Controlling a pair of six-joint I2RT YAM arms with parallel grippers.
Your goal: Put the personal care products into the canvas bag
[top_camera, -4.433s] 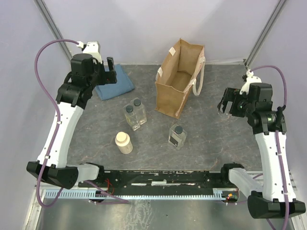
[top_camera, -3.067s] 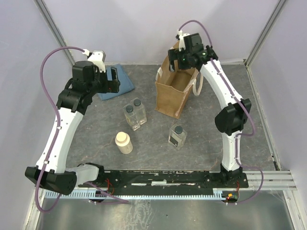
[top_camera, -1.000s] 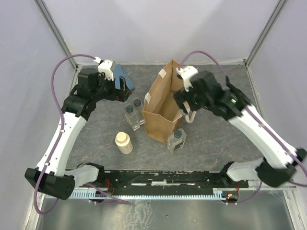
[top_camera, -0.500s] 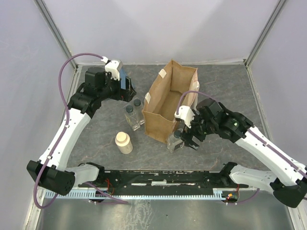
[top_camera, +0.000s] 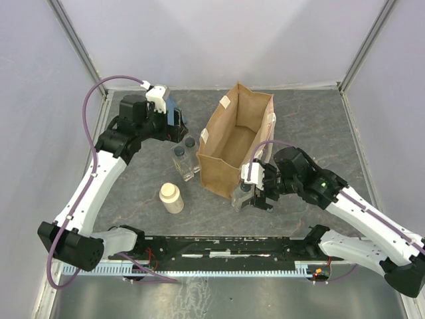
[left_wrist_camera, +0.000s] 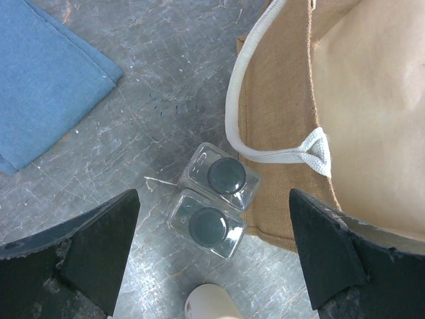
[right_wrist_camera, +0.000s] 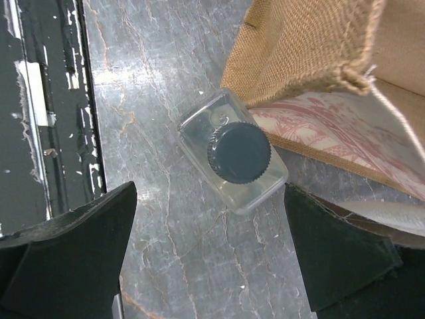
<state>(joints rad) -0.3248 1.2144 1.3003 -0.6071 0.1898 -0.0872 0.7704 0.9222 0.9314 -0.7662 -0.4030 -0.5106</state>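
Note:
The bottle's near end point(right_wrist_camera: 255, 193) is clear of the bag's corner, so the robot's right gripper should move down next over the third clear bottle point(right_wrist_camera: 232, 151) until its open fingers are on both sides of the bottle's body.
The tan canvas bag point(top_camera: 232, 143) stands open in the middle of the table, white handles hanging. Two clear square bottles with dark caps point(top_camera: 184, 159) stand together at its left side; they also show in the left wrist view point(left_wrist_camera: 211, 207). A cream round bottle point(top_camera: 171, 198) stands nearer the front. A third clear bottle point(top_camera: 243, 197) stands against the bag's front corner, seen from above in the right wrist view point(right_wrist_camera: 234, 152). My left gripper point(top_camera: 174, 125) is open above the bottle pair. My right gripper point(top_camera: 257, 193) is open, low over the third bottle, not touching it.
A folded blue cloth point(left_wrist_camera: 46, 80) lies at the back left, mostly hidden under the left arm in the top view. The black rail point(top_camera: 226, 249) with the arm bases runs along the front edge. Grey walls enclose the table.
The bag has moved from the back toward the middle, next to the bottles. My right arm let go of it and swung down to the front bottle. My left gripper moved toward the bottle pair.

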